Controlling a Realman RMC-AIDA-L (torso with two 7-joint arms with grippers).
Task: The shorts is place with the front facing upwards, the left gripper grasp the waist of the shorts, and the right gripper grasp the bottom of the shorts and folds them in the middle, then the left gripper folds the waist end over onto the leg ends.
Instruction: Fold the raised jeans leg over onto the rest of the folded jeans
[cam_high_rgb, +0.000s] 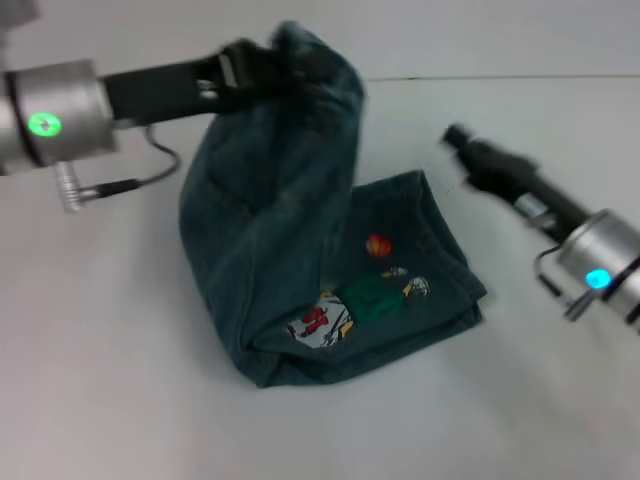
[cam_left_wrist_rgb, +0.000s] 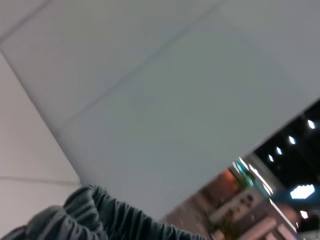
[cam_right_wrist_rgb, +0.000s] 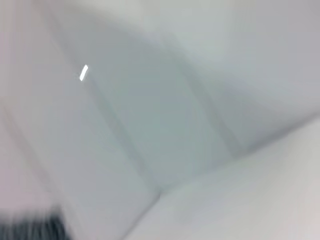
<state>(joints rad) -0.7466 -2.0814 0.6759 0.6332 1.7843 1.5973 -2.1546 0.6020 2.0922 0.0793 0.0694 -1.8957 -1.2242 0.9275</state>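
Observation:
The waist must land at the leg ends (cam_high_rgb: 448, 252), and my right gripper hovers close by them. My right gripper should back away (cam_high_rgb: 588, 95) while my left gripper folds the waist over.
The blue-green denim shorts (cam_high_rgb: 270, 250) lie partly on the white table (cam_high_rgb: 110, 380), with the embroidered player (cam_high_rgb: 360, 300) and orange ball (cam_high_rgb: 377, 245) facing up. My left gripper (cam_high_rgb: 275, 58) is shut on the gathered waist (cam_high_rgb: 315, 60) and holds it raised above the rest of the cloth. That waist also shows in the left wrist view (cam_left_wrist_rgb: 100, 217). The leg ends (cam_high_rgb: 455, 250) lie flat at the right side. My right gripper (cam_high_rgb: 458, 137) hovers to the right of the shorts, apart from them and holding nothing.
A thin black cable (cam_high_rgb: 150, 175) loops under the left arm. A table seam (cam_high_rgb: 520, 78) runs along the back. Bare table surrounds the shorts on all sides.

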